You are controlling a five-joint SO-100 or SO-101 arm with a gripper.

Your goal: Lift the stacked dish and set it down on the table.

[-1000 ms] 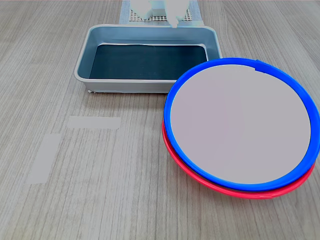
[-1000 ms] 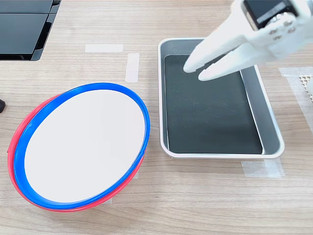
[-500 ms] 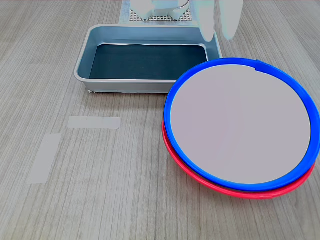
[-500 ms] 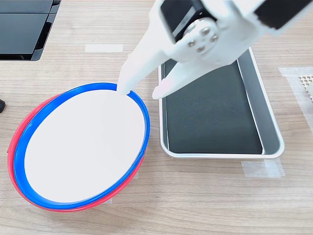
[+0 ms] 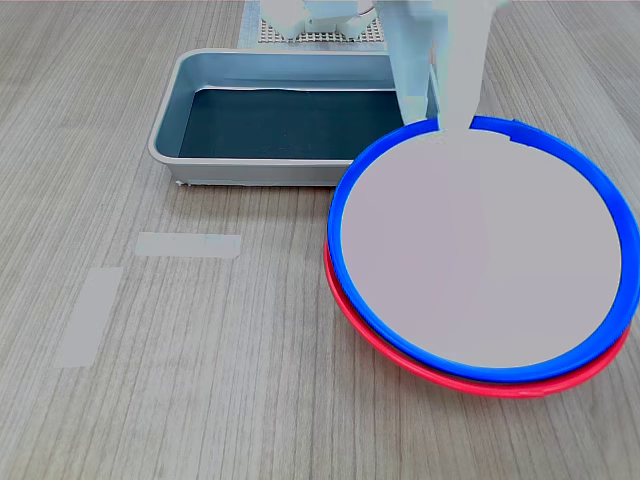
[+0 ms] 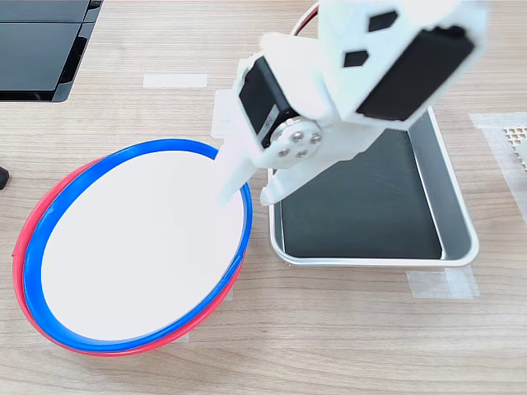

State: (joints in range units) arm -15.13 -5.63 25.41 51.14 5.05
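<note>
My gripper is about to lift the blue-rimmed dish (image 5: 480,250), which will come free and leave the red-rimmed plate behind, because the red rim (image 5: 505,390) shows as a separate crescent.
The blue-rimmed dish (image 5: 480,250) with a pale centre lies stacked on a red-rimmed plate (image 5: 450,378) on the wood-grain table (image 5: 200,400). My white gripper (image 5: 432,125) reaches down at the dish's far edge in the first exterior view. It is open, with one finger inside the rim and one outside. In the second exterior view the gripper (image 6: 247,197) straddles the right side of the dish (image 6: 140,247), between it and the tray. The jaws hold nothing. The red plate (image 6: 18,267) peeks out at the second exterior view's left.
A grey metal tray (image 5: 165,125) with a dark bottom stands right beside the plates, and its rim (image 6: 370,259) nearly touches them. Pale tape strips (image 5: 188,244) (image 6: 174,80) lie on the table. A dark object (image 6: 41,41) sits at the second exterior view's top left.
The gripper has swung from above the tray over to the plates and come down. Its fingers now stand either side of the blue rim. The plates have not moved.
</note>
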